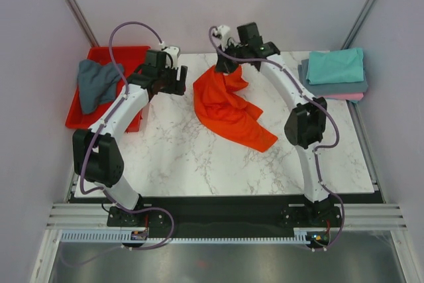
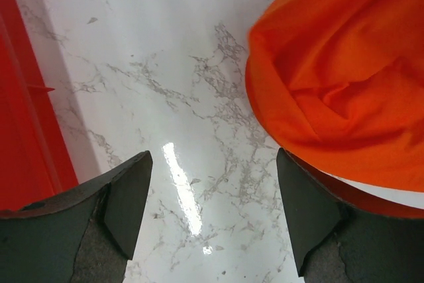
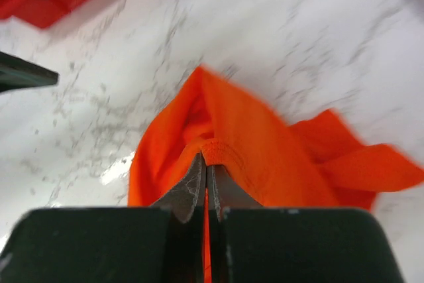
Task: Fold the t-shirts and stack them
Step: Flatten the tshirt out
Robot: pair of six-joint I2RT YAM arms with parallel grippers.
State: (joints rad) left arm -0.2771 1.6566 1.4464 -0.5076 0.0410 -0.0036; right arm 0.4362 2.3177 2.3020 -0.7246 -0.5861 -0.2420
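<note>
My right gripper is holding the t-shirt's edge, and the orange-red t-shirt lies crumpled (image 1: 222,99) below it. Next, my right gripper pulls that edge toward the stack (image 1: 336,69) before my left gripper takes the t-shirt's near end.
A bright orange-red t-shirt (image 1: 228,109) lies crumpled on the marble table, its far end lifted. My right gripper (image 1: 227,64) is shut on a hemmed edge of that orange-red t-shirt (image 3: 265,157), the cloth pinched between the tips and hanging below. My left gripper (image 1: 173,81) hovers open over bare marble just left of the shirt; its dark fingers (image 2: 126,197) hold nothing, and the orange cloth (image 2: 338,77) bulges past the right finger. A slate grey-blue t-shirt (image 1: 96,84) sits bunched in the red tray. Folded teal (image 1: 336,65), grey-blue and pink t-shirts are stacked at the far right.
The rigid red plastic tray (image 1: 136,54) stands at the table's far left corner, its wall (image 2: 26,130) close beside my left gripper. The marble top (image 1: 199,164) ends at a black strip near the arm bases. Grey walls surround the table.
</note>
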